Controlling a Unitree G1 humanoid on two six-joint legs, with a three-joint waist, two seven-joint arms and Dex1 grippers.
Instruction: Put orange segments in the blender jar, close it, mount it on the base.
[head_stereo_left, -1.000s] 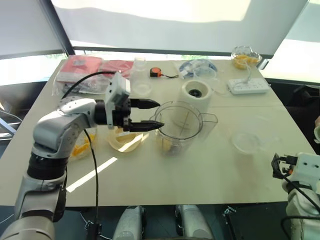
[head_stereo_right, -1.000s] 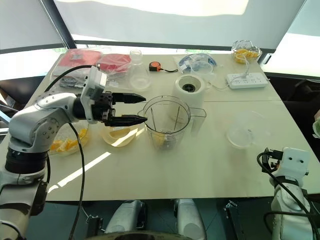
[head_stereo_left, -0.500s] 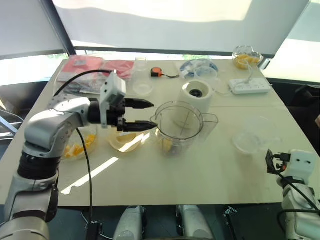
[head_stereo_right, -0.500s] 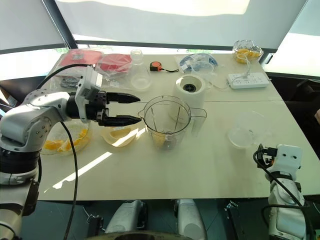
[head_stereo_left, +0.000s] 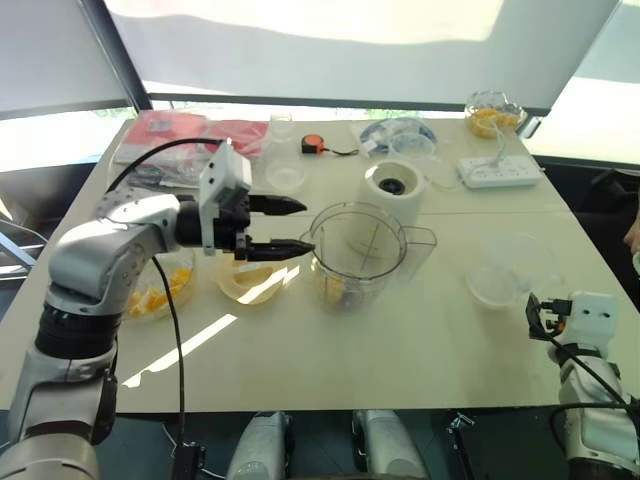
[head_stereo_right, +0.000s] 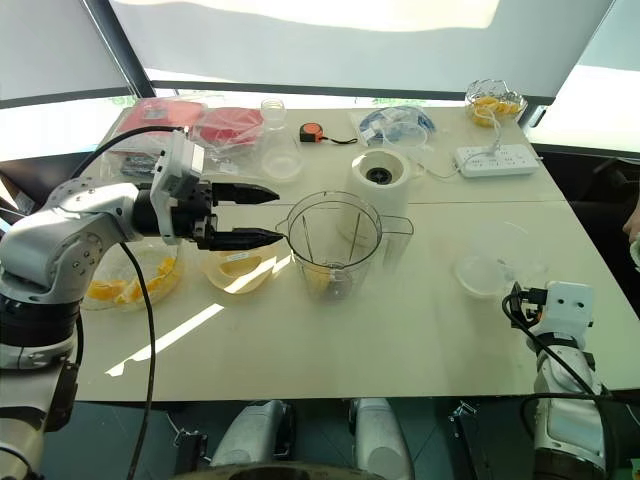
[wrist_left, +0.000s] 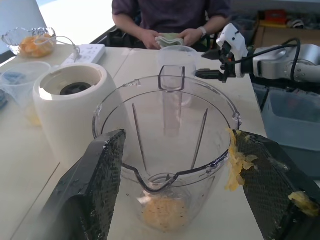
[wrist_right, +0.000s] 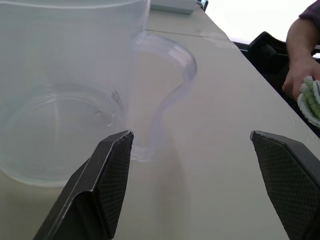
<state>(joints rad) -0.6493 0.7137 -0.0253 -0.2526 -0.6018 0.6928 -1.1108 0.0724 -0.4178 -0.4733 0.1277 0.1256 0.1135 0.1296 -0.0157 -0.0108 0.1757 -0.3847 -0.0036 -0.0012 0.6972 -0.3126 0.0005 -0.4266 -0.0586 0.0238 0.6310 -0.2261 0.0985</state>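
I should expect water to come out of the clear water jug (head_stereo_left: 500, 272) in a thin stream when I tip it, because small drops (wrist_right: 107, 116) show on its side.
The clear blender jar (head_stereo_left: 358, 250) stands at mid-table with its spout toward my left gripper (head_stereo_left: 300, 225). That gripper is open and level, just short of the rim, holding nothing. Bits of pulp stick to one of its fingers (wrist_left: 295, 197). Pale orange segments (wrist_left: 162, 212) lie at the jar's bottom. More orange segments fill a glass bowl (head_stereo_left: 158, 290) at the left. The cream base (head_stereo_left: 392, 188) stands just behind the jar. My right gripper (wrist_right: 200, 185) is open near the table's right front edge, pointing at a clear round piece with a loop handle (wrist_right: 65, 100).
A yellowish round lid (head_stereo_left: 250, 278) sits under my left gripper, and a second glass bowl with fruit (head_stereo_left: 490, 115) sits at the far right corner. A power strip (head_stereo_left: 498, 172), tape measure (head_stereo_left: 314, 145), flask (head_stereo_left: 285, 172) and red packets (head_stereo_left: 160, 135) line the back. A person's hand holds a green cloth (wrist_right: 310, 100).
My right gripper has moved forward, toward the clear handled piece. My left gripper has kept its place beside the jar, still open.
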